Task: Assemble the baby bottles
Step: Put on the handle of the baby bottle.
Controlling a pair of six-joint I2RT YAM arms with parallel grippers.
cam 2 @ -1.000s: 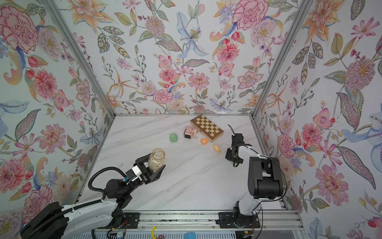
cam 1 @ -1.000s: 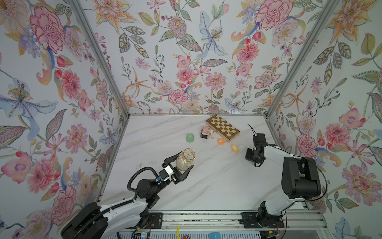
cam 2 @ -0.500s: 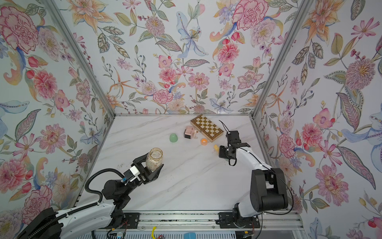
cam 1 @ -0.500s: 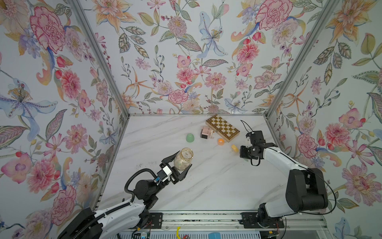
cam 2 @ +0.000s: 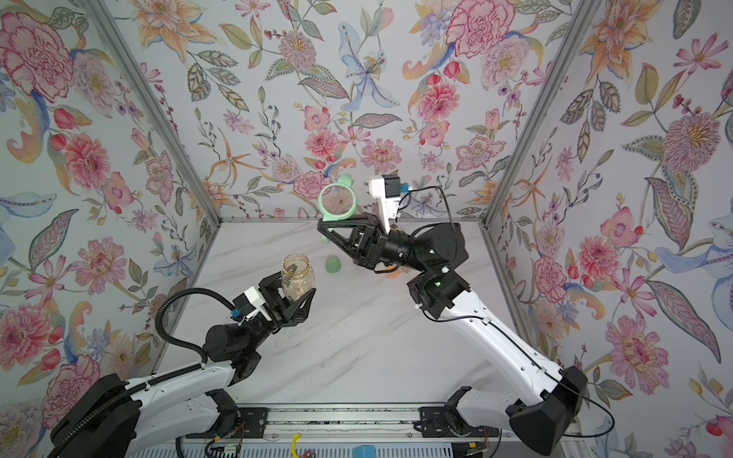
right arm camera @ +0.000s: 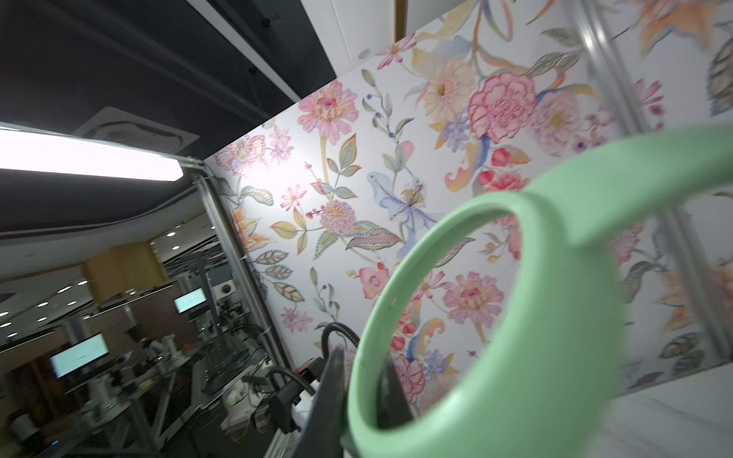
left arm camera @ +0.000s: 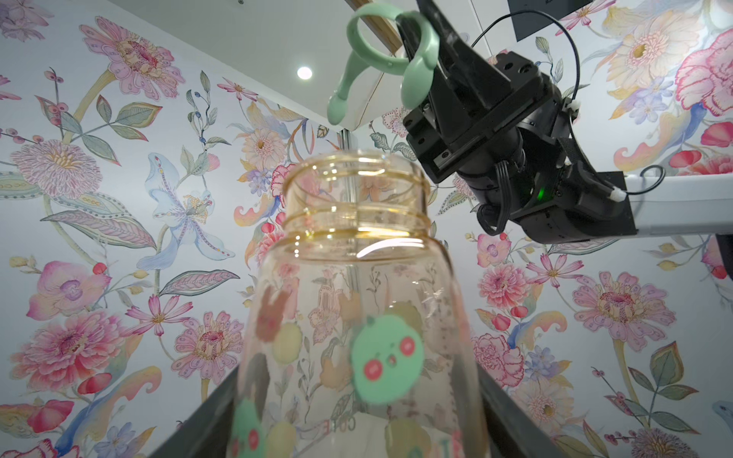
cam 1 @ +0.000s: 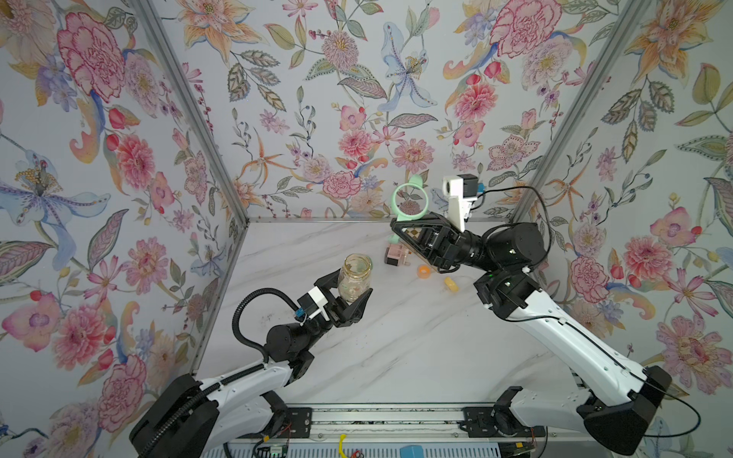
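My right gripper keeps bringing the collar down until its ring goes around the bottle's neck [cam 1: 357, 266], as the collar's handles [left arm camera: 339, 105] point down and that neck stands free.
The clear baby bottle [cam 1: 355, 275] with pale prints stands upright and uncapped above the table, and my left gripper [cam 1: 353, 296] is shut on its lower body. Both top views show it [cam 2: 297, 275]; in the left wrist view the bottle [left arm camera: 357, 309] fills the middle between the dark fingers [left arm camera: 511, 416]. My right gripper [cam 1: 398, 224] is shut on the rim of the mint-green two-handled collar [cam 1: 410, 201], held high and behind-right of the bottle's mouth. The collar [right arm camera: 555, 317] looms in the right wrist view. A mint-green dome cap [cam 2: 333, 264] lies on the table.
A pink-and-black perfume bottle [cam 1: 396, 254], an orange ring [cam 1: 424, 271] and a yellow nipple piece [cam 1: 451, 286] lie on the marble table [cam 1: 396, 357] below the right arm. Floral walls close in the back and both sides.
My right arm has lifted from the table at the right and swung up toward the back centre, now shut on the green collar. The left arm still holds the bottle, raised and moved back by about a bottle's width.
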